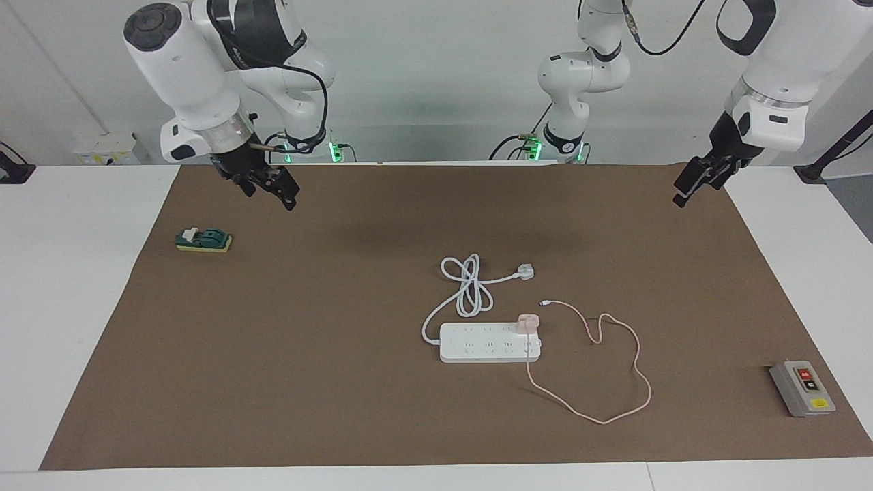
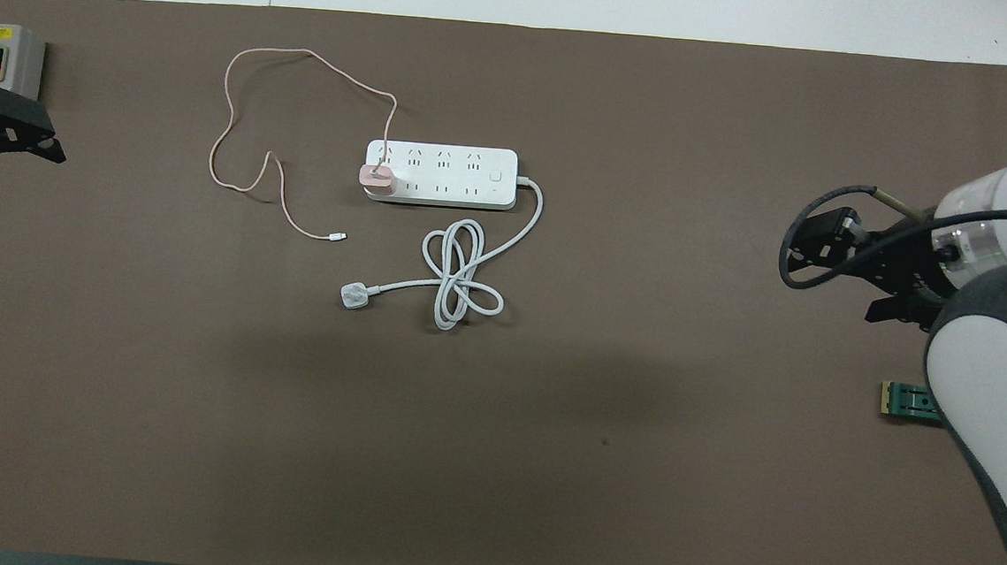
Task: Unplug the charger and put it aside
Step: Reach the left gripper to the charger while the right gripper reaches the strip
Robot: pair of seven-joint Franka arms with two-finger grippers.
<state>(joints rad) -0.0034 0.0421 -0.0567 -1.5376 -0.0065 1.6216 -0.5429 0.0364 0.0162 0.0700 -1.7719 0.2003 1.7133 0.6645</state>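
Observation:
The thin pink cable loops loosely (image 2: 232, 115), so I expect that its loose end (image 2: 337, 235) will stay in place when I unplug the charger and carry it aside.
The small pink charger (image 1: 528, 322) is plugged into the end of the white power strip (image 1: 487, 343) that lies toward the left arm's end of the table. It also shows in the overhead view (image 2: 378, 177). Its thin pink cable (image 1: 638, 361) loops loosely over the mat beside the strip. My right gripper (image 1: 271, 196) is open and empty, up in the air over the mat toward the right arm's end. My left gripper (image 1: 684, 194) is open and empty, in the air over the mat's corner. Both are far from the charger.
The strip's thick white cord (image 1: 468, 286) lies coiled nearer to the robots, ending in a white plug (image 1: 524, 272). A grey box with a red switch and a yellow label (image 1: 801, 389) sits toward the left arm's end. A small green device (image 1: 203, 239) sits toward the right arm's end.

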